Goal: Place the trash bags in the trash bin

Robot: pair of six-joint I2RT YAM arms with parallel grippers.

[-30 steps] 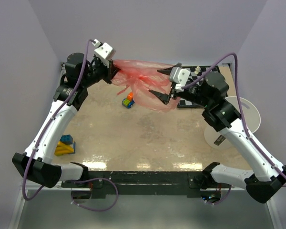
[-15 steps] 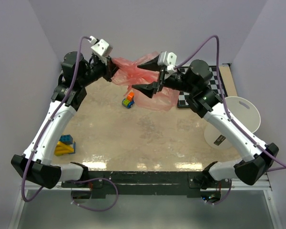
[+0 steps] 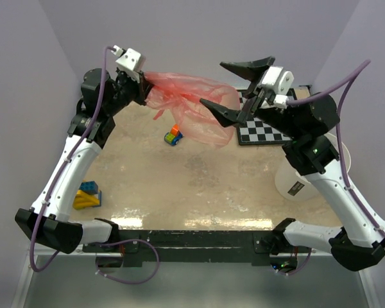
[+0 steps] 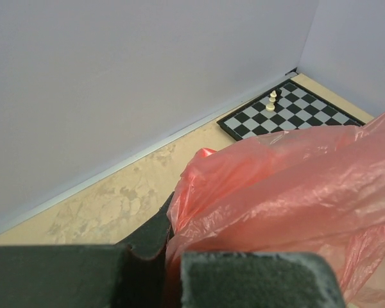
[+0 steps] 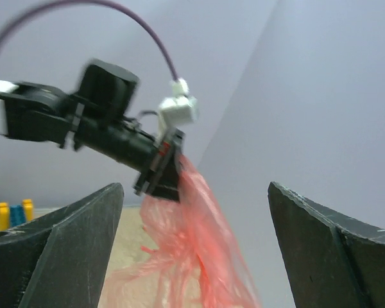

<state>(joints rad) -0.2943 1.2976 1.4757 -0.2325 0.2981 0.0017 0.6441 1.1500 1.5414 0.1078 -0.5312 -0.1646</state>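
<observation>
The trash bag bunches up (image 3: 156, 87) in my left gripper. My right gripper should first grab the bag's loose end (image 3: 229, 102), and then my left gripper should take a new hold.
The trash bag (image 3: 191, 108) is a crinkly translucent red-pink film that hangs in the air over the far side of the table. My left gripper (image 3: 145, 90) is shut on its left end; in the left wrist view the film (image 4: 295, 186) bunches out from between the dark pads (image 4: 256, 282). My right gripper (image 3: 212, 83) stands wide open just right of the bag, holding nothing. Its wrist view shows the bag (image 5: 196, 256) hanging between and beyond the two fingers (image 5: 64, 237). The trash bin (image 3: 286, 179), a white bucket, stands at the right edge, partly hidden by the right arm.
A black-and-white checkerboard (image 3: 263, 132) with small chess pieces (image 4: 271, 101) lies at the far right. A small toy car (image 3: 173, 136) sits under the bag. Yellow and blue blocks (image 3: 87, 196) lie near the left edge. Walls close in on three sides.
My right gripper has opened wider and swung up and to the right, away from the bag's middle. The bag stays stretched from my left gripper, which has hardly moved.
</observation>
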